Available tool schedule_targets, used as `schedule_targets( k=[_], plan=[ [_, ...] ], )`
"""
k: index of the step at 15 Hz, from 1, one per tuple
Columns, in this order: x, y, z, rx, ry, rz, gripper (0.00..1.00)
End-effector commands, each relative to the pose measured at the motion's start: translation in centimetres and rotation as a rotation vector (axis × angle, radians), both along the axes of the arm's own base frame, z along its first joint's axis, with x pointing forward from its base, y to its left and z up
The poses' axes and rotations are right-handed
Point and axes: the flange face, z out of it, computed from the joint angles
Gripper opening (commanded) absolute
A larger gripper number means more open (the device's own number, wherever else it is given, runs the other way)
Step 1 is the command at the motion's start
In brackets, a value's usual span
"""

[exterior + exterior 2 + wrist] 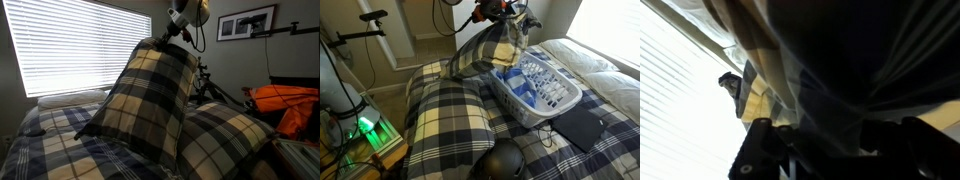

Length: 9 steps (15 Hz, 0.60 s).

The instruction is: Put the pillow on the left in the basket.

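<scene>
My gripper is holding the plaid pillow (pixel 492 50) high by its top edge beside the open white laundry basket (pixel 539 88). I should next carry the pillow across until it covers the basket, then let go.
The plaid pillow (pixel 150 90) hangs lifted in the air, pinched by its top corner. In an exterior view it hangs (pixel 485 48) beside the far end of the white laundry basket (pixel 555 105), its lower part near the rim. My gripper (pixel 170 36) is shut on the pillow's top edge; it also shows in an exterior view (pixel 498 15). In the wrist view dark pillow fabric (pixel 840 70) fills the frame between the fingers (pixel 830 140). The basket holds blue and white laundry.
A matching plaid twin pillow (pixel 225 135) lies on the bed, also shown in an exterior view (pixel 445 105). A flat white pillow (pixel 70 98) lies by the window. An orange jacket (pixel 285 100), a closed black laptop (pixel 582 125) and a dark round object (pixel 500 162) are nearby.
</scene>
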Motion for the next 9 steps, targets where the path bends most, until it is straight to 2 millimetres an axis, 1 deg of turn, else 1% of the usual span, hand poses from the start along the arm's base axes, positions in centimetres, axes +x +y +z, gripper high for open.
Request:
schedule_targets(
  k=[1,2,4,5,6,7,9],
  plan=[
    [-1.7,-6.9,4.8,-0.122,-0.130,-0.026,0.00],
    [-2.4,-8.8,5.3,-0.140,-0.154,-0.038,0.00],
    [-4.1,-12.7,5.0,-0.156,-0.204,-0.090,0.00],
    [-3.7,-9.0,3.1,-0.090,-0.118,-0.047,0.00],
    [-4.3,-10.2,2.8,-0.093,-0.114,-0.056,0.00],
    [-4.4,-10.5,2.2,-0.084,-0.101,-0.056,0.00],
    [-3.9,-10.0,1.5,-0.076,-0.093,-0.047,0.00]
  ],
)
